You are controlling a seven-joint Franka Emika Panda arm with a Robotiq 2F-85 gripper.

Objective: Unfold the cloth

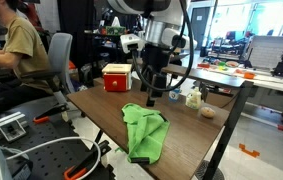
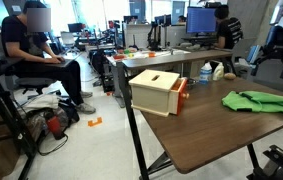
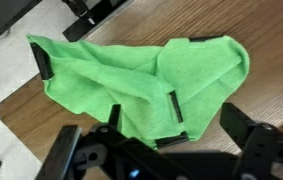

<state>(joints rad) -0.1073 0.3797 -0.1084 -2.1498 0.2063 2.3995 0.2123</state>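
Next, my gripper moves down, pinches the black piece and raises the fold, because the cloth lies folded over with a black piece [image 3: 176, 106] of cloth at its middle.
A green cloth [image 3: 131, 75] lies crumpled and folded over on the brown wooden table [image 3: 276, 70]. It has black strips along some edges. It shows in both exterior views [image 1: 144, 131] [image 2: 267, 101], near the table's front edge. My gripper [image 3: 156, 135] hangs above the cloth, open and empty, with one finger on each side of the cloth's lower part. In an exterior view the gripper [image 1: 151, 96] is above the table just behind the cloth. In an exterior view the arm [image 2: 278, 50] is at the far right.
A wooden box with a red front [image 1: 117, 76] [image 2: 156, 90] stands at a table corner. A small bottle [image 1: 193, 97] and a round brown object [image 1: 208, 113] sit near the far edge. A seated person [image 1: 21, 55] [image 2: 31, 50] is beside the table.
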